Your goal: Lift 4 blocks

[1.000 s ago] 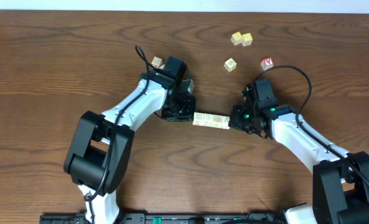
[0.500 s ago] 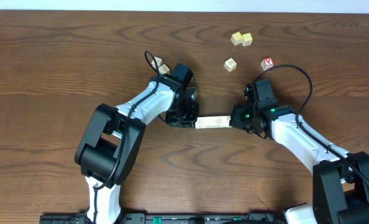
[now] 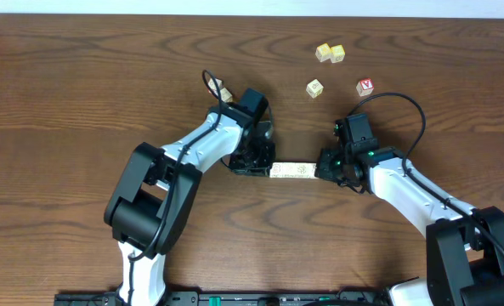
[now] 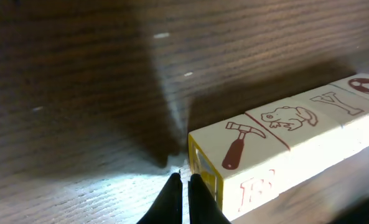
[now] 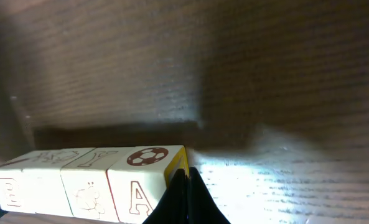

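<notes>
The four blocks (image 3: 293,171) are flush and level close above the dark wood, so the robot's right gripper keeps pushing on the football block (image 5: 145,175) until the row rests, then lets go.
A row of several white-faced blocks (image 3: 294,171) lies end to end between my two grippers at mid-table. My left gripper (image 3: 265,167) is shut, its closed tips (image 4: 184,182) against the yellow-edged end of the hammer block (image 4: 240,146). The frog, Y and ball blocks follow it to the right. My right gripper (image 3: 321,167) is also shut, its tips (image 5: 185,175) pressed on the end of the football block (image 5: 144,180). Nothing sits between either pair of fingers. I cannot tell whether the row rests on the table.
Two pale yellow cubes (image 3: 329,53) sit at the back. Nearer lie another cube (image 3: 314,87) and a red-letter cube (image 3: 365,86). Two more cubes (image 3: 224,92) lie behind the left arm. The table is dark wood.
My left arm has moved slightly toward the front, its shut tips staying against the row's left end. The row has shifted slightly right and toward the front. The right gripper followed it a little.
</notes>
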